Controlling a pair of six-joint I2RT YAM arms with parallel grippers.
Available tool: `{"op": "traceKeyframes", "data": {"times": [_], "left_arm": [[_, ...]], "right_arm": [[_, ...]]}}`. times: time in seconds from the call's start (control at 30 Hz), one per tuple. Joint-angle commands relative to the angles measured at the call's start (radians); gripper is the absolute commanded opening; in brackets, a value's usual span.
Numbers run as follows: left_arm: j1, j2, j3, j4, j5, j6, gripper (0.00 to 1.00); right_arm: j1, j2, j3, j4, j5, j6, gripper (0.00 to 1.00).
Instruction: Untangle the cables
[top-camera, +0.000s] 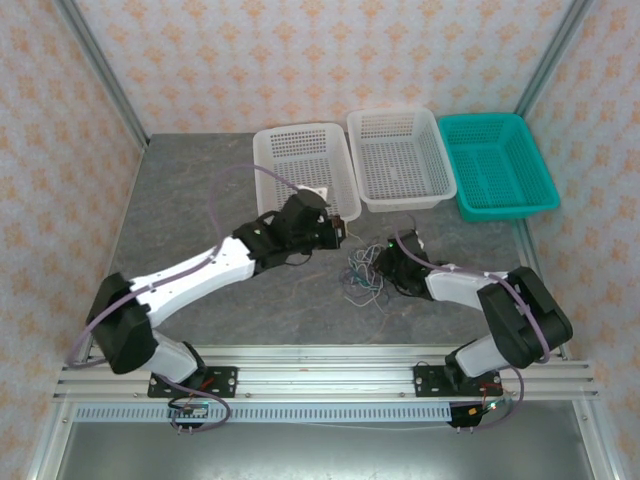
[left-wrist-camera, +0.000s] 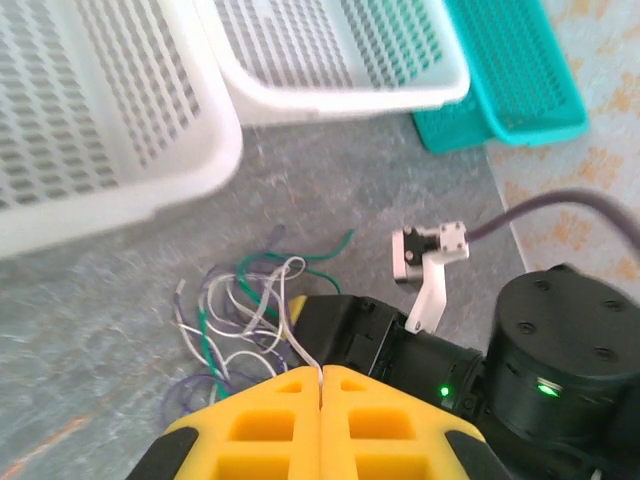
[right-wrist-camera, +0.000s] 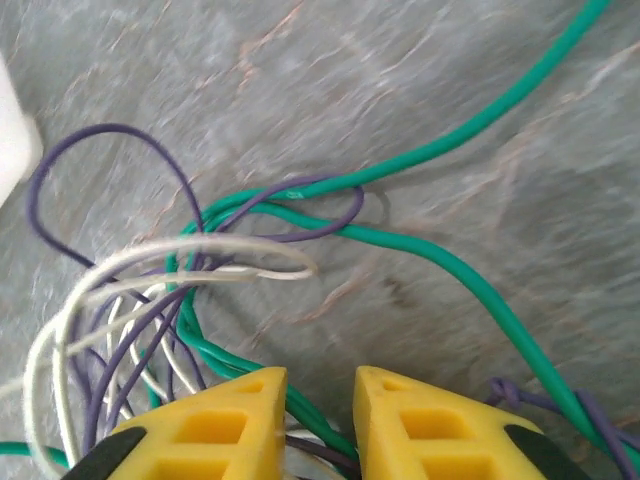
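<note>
The white cable in my left gripper goes into the loose tangle (top-camera: 364, 268). My right gripper should hold the green strands of cable (right-wrist-camera: 310, 412) tight while my left gripper pulls away.
The cables (top-camera: 362, 278) lie in a loose white, green and purple tangle on the grey table between the two arms. In the left wrist view my left gripper (left-wrist-camera: 320, 378) is shut, pinching a thin white cable (left-wrist-camera: 300, 345) that runs up into the tangle (left-wrist-camera: 240, 310). From above, the left gripper (top-camera: 338, 232) hangs just left of the pile. My right gripper (right-wrist-camera: 320, 390) is open low over the tangle, with green (right-wrist-camera: 330, 420) and purple strands crossing the gap between its yellow fingers (right-wrist-camera: 215, 425). It sits at the pile's right edge (top-camera: 384, 262).
Two white baskets (top-camera: 305, 165) (top-camera: 400, 155) and a teal basket (top-camera: 497, 165) stand in a row at the back. The left white basket's rim (left-wrist-camera: 120, 200) is close behind the tangle. The right arm's black wrist (left-wrist-camera: 560, 360) lies right next to the left fingers.
</note>
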Motion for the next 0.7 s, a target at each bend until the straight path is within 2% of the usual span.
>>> {"op": "traceKeyframes", "data": {"times": [0.0,0.2,0.37,0.47,0.57,0.67], "left_arm": [[0.087,-0.118,0.090,-0.186,-0.114,0.020,0.00],[0.271,-0.250,0.202,-0.344,-0.086,0.053,0.00],[0.314,-0.306,0.245,-0.394,-0.078,0.071,0.00],[0.315,-0.311,0.220,-0.358,0.002,0.063,0.00],[0.314,-0.286,0.206,-0.370,0.059,0.065,0.00],[0.313,-0.294,0.169,-0.377,0.059,0.066,0.00]], "right_arm": [[-0.079,0.001,-0.060,-0.134,0.107,0.061,0.25],[-0.120,-0.006,-0.061,-0.152,0.099,0.055,0.26],[-0.123,-0.026,-0.055,-0.152,0.087,0.074,0.27],[-0.121,-0.133,-0.040,-0.134,-0.026,0.013,0.38],[-0.087,-0.295,-0.011,-0.126,-0.100,-0.091,0.52],[0.020,-0.406,0.026,-0.118,-0.130,-0.232,0.63]]}}
